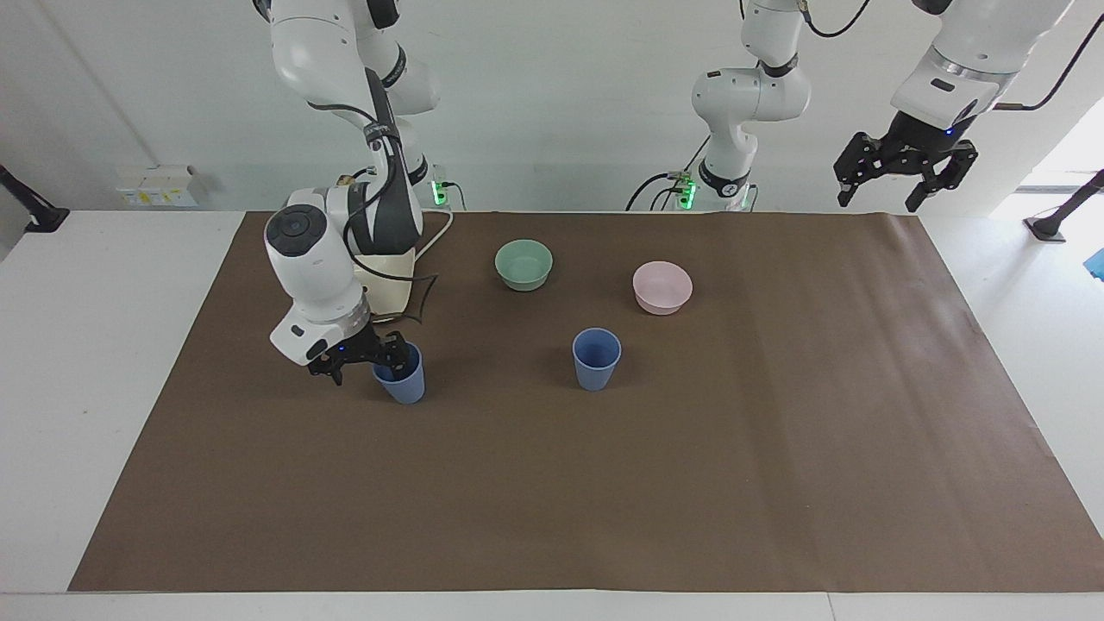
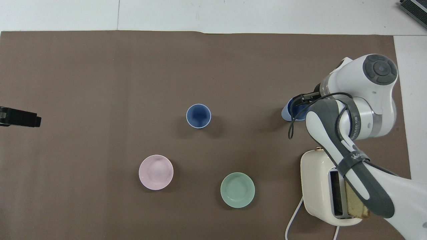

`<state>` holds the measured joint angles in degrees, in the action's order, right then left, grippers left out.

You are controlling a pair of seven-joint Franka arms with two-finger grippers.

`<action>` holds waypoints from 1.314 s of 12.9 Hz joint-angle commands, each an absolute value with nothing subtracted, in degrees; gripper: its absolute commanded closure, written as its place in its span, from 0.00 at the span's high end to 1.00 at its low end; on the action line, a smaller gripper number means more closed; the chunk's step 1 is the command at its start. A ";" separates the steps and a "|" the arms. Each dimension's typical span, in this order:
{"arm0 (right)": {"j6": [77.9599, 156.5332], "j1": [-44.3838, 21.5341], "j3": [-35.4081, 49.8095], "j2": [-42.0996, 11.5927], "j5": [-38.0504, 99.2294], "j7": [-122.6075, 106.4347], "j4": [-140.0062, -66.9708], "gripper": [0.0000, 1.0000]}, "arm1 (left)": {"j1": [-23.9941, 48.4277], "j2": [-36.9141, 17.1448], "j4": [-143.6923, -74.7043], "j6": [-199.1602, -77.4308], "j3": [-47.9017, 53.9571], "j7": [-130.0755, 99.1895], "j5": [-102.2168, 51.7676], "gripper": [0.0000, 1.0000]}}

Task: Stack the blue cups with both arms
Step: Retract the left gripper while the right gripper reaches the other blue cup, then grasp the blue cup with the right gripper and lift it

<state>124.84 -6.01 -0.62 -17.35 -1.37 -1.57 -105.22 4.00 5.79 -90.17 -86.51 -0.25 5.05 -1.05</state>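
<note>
My right gripper will lower the blue cup at my right gripper (image 2: 287,112), and that cup will nest deep inside, because the mid-table blue cup's mouth (image 2: 198,115) is open and empty.
Two blue cups stand upright on the brown mat. One cup (image 1: 596,358) is mid-table, shown in the overhead view (image 2: 198,115). The other cup (image 1: 404,381) stands toward the right arm's end, partly covered in the overhead view (image 2: 286,113). My right gripper (image 1: 364,371) is low at this cup's rim, open, one finger over the cup's mouth and the other outside its wall; it also shows in the overhead view (image 2: 301,101). My left gripper (image 1: 906,168) is open and empty, raised high over the mat's edge at the left arm's end, and waits (image 2: 33,119).
A mint-green bowl (image 1: 523,264) (image 2: 237,190) and a pink bowl (image 1: 661,286) (image 2: 155,172) sit nearer the robots than the cups. A cream toaster (image 2: 317,186) with a bread slice (image 2: 357,204) stands under the right arm, nearer the robots than the gripped-at cup.
</note>
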 commanded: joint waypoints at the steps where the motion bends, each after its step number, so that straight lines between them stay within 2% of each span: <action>1: 126.04 -5.97 -0.53 -17.05 -0.79 -2.46 -106.35 1.00 | 3.08 6.06 -89.29 -85.69 -0.79 4.22 -3.25 1.00; 4: 125.95 -5.98 -0.53 -17.05 -0.79 -2.46 -106.35 0.54 | 2.55 6.15 -89.56 -85.61 -0.70 4.13 -3.34 1.00; 6: 126.04 -6.06 -0.53 -17.05 -0.79 -2.37 -106.35 0.30 | 2.46 7.90 -92.09 -85.69 -0.70 4.13 -3.25 1.00; 10: 127.18 -6.41 -0.53 -17.05 2.36 -1.94 -106.35 0.00 | 2.46 8.00 -92.46 -85.69 -0.88 4.74 -3.08 1.00; 14: 126.13 -7.91 -0.44 -16.44 3.78 -0.36 -104.42 0.00 | 3.16 8.00 -92.55 -85.52 -0.79 4.66 -2.64 1.00; 17: 118.34 -7.91 1.49 -14.86 3.78 3.85 -99.16 0.00 | 3.16 8.00 -92.46 -85.17 -0.79 4.57 -2.64 1.00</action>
<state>123.57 -8.08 0.49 -16.30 2.48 1.30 -102.52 3.25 6.63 -91.18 -85.73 -0.90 4.60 -2.39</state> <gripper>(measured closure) 0.952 0.000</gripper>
